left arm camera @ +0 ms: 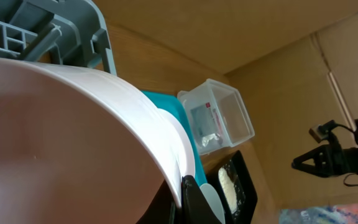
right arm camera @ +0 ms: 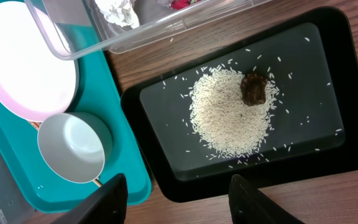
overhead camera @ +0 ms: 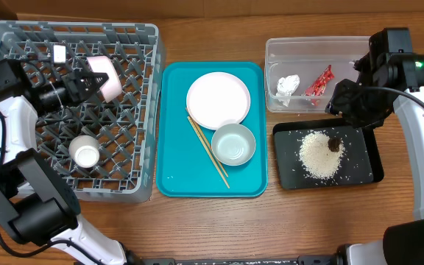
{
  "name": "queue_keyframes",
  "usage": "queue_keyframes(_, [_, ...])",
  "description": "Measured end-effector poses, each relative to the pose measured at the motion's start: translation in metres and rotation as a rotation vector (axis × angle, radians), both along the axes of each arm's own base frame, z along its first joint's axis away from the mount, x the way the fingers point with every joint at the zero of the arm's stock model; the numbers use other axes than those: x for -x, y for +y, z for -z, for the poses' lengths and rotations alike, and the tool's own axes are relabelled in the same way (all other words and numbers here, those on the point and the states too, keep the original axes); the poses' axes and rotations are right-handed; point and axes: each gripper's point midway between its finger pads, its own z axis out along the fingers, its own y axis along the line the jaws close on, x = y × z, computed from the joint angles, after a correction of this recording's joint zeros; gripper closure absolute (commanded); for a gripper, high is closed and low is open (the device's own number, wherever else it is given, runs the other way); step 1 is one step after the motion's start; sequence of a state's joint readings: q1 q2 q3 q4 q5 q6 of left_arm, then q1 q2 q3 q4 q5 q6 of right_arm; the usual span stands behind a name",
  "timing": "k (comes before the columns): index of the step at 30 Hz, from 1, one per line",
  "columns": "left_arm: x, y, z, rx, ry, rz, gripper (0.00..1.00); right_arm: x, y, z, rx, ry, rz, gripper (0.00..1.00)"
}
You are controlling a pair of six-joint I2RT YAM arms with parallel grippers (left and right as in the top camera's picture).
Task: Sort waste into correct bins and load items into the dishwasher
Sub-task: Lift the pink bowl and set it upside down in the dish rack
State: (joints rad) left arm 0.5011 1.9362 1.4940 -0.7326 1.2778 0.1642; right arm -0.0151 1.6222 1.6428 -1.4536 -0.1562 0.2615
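The pale pink bowl (overhead camera: 107, 78) is tilted over free dish rack pegs (overhead camera: 110, 112), away from the small white cup. My left gripper keeps lowering it until the pegs hold it up.
My left gripper (overhead camera: 87, 81) is shut on the rim of the pale pink bowl (overhead camera: 107, 76) over the grey dish rack (overhead camera: 142, 158); the bowl fills the left wrist view (left arm camera: 61, 143). A small white cup (overhead camera: 85, 152) stands in the rack. On the teal tray (overhead camera: 174, 184) lie the white plate (overhead camera: 218, 99), the grey-green bowl (overhead camera: 233, 143) and chopsticks (overhead camera: 208, 152). The clear tub (overhead camera: 271, 51) holds the crumpled silver foil (overhead camera: 288, 85) and red wrapper (overhead camera: 319, 81). The black tray (overhead camera: 374, 173) holds rice (overhead camera: 319, 154) and a brown scrap (overhead camera: 334, 143). My right gripper (right arm camera: 178, 196) is open above the black tray's edge.
The rack takes up the left of the wooden table, the teal tray the middle, the tub and black tray the right. A small white block sits on my left gripper's wrist, over the rack's far part. Bare wood runs along the front edge.
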Motion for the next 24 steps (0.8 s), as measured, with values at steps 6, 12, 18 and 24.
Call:
queue_keyframes(6, [-0.005,0.006,0.010,0.045,-0.012,0.006,0.96,0.001,0.000,0.000,0.000,0.004,-0.001,0.46])
queue_keyframes(12, [-0.002,0.019,0.011,0.085,-0.009,-0.015,0.96,0.001,0.000,0.000,0.000,0.006,0.000,0.46])
queue_keyframes(18, [0.009,0.043,0.016,0.106,0.049,-0.085,0.93,0.001,0.000,0.000,0.000,0.006,0.000,0.46])
queue_keyframes(24, [0.021,0.064,0.032,0.091,0.159,-0.162,0.47,0.001,0.000,0.000,0.000,0.006,-0.001,0.46])
